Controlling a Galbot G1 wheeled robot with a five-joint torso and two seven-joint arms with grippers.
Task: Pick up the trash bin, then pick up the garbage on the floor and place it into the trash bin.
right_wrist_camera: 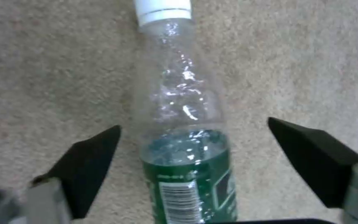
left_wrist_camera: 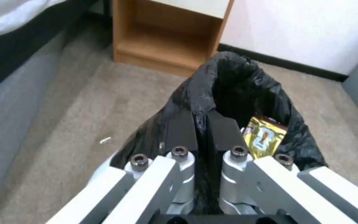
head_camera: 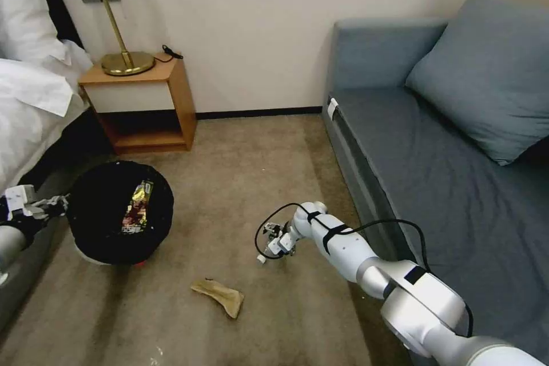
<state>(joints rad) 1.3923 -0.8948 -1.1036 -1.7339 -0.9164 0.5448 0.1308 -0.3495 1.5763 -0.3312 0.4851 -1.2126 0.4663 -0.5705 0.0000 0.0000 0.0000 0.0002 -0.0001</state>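
Note:
I see the green label's far side through the bottle's clear side, so the empty bottle will buckle inward at its middle when I pick it up.
The trash bin [head_camera: 94, 255], white with a black bag, sits at the left on the carpet, and my left gripper [head_camera: 59, 203] is shut on its left rim. In the left wrist view my left gripper [left_wrist_camera: 202, 123] pinches the bag's edge [left_wrist_camera: 233, 77]. A gold-brown wrapper [head_camera: 137, 206] [left_wrist_camera: 264, 137] lies inside the bin. My right gripper [head_camera: 275, 243] hangs low over the floor at mid-view. In the right wrist view my right gripper [right_wrist_camera: 194, 123] is open, its fingers [right_wrist_camera: 88, 161] straddling a clear bottle with a green label [right_wrist_camera: 183, 93] lying on the carpet. Crumpled tan paper [head_camera: 220, 295] lies on the floor nearer to me.
A wooden nightstand [head_camera: 143, 97] with a brass lamp [head_camera: 123, 60] stands against the far wall. A bed [head_camera: 28, 97] runs along the left and a grey sofa [head_camera: 446, 143] along the right. Open carpet lies between them.

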